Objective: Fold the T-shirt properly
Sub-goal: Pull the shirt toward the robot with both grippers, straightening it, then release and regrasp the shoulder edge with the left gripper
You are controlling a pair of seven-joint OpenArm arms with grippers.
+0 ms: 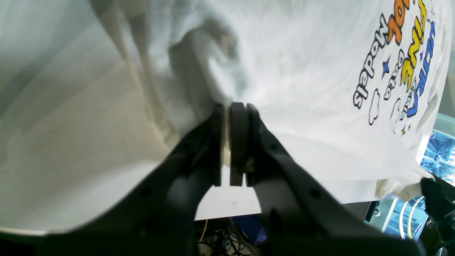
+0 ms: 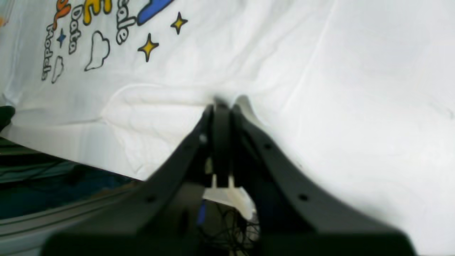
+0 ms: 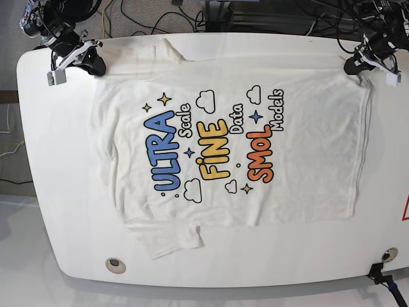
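Next, my left gripper opens and lets the cloth lie flat, because it is pinching a bunched fold [image 1: 209,64] inside the T-shirt's side edge. It should then grab the T-shirt's near corner [image 3: 344,59] squarely.
The white T-shirt [image 3: 300,166] lies spread flat on the white table [image 3: 51,192], print side up, with blue "ULTRA", yellow "FINE" and orange "SMOL" showing. My left gripper [image 3: 356,66] is at the shirt's far right corner. In the left wrist view it [image 1: 231,106] is shut on a pinch of the cloth [image 1: 312,71]. My right gripper [image 3: 96,66] is at the shirt's far left corner. In the right wrist view it [image 2: 222,104] is shut on a raised fold of the cloth [image 2: 355,89]. One sleeve [image 3: 169,236] lies at the near side.
Cables [image 3: 160,16] run behind the table's far edge. A round grommet [image 3: 114,263] sits near the front left edge, and a small black fitting [image 3: 382,274] at the front right corner. Bare table surrounds the shirt on the left and front.
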